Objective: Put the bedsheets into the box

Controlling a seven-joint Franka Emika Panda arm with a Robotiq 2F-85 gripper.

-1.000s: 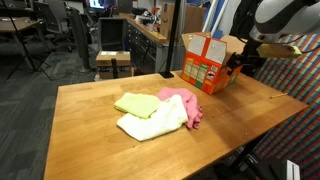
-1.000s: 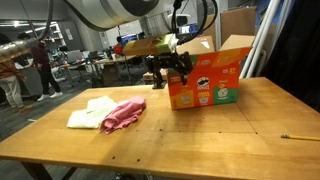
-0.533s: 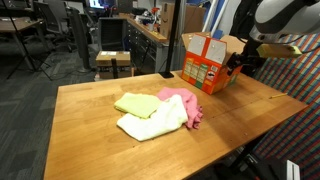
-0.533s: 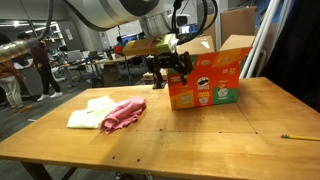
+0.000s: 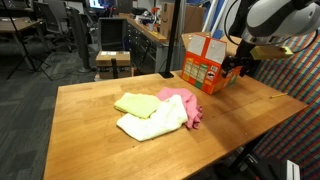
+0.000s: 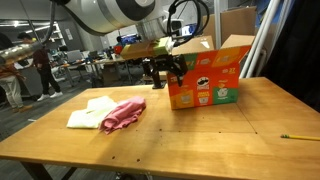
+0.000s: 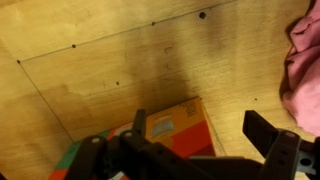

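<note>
Next, my open gripper swings back over the pink bedsheet (image 6: 124, 113) before it goes down to grip, because it is hanging over the box's corner (image 6: 174, 94) and the pink bedsheet is outside its fingers.
The orange box (image 5: 205, 62) stands at the table's far side, flaps open; it shows in both exterior views (image 6: 208, 82) and its side in the wrist view (image 7: 176, 124). The three cloths lie in a loose pile mid-table: pale yellow-green (image 5: 135, 104), cream-white (image 5: 150, 124) and pink (image 5: 186, 106). The pink one (image 6: 122, 114) and the cream one (image 6: 86, 114) show again, and a pink edge shows in the wrist view (image 7: 304, 65). My gripper (image 5: 238, 68) hangs over the box's corner (image 6: 165, 72), open and empty (image 7: 205, 135), clear of the cloths.
The wooden table (image 5: 90, 130) has an edge close behind the box. Office chairs and desks (image 5: 110, 40) stand beyond the table. A pencil (image 6: 296, 136) lies near one table edge.
The arm's upper part has shifted slightly beside the box. The cloths and the box have not moved.
</note>
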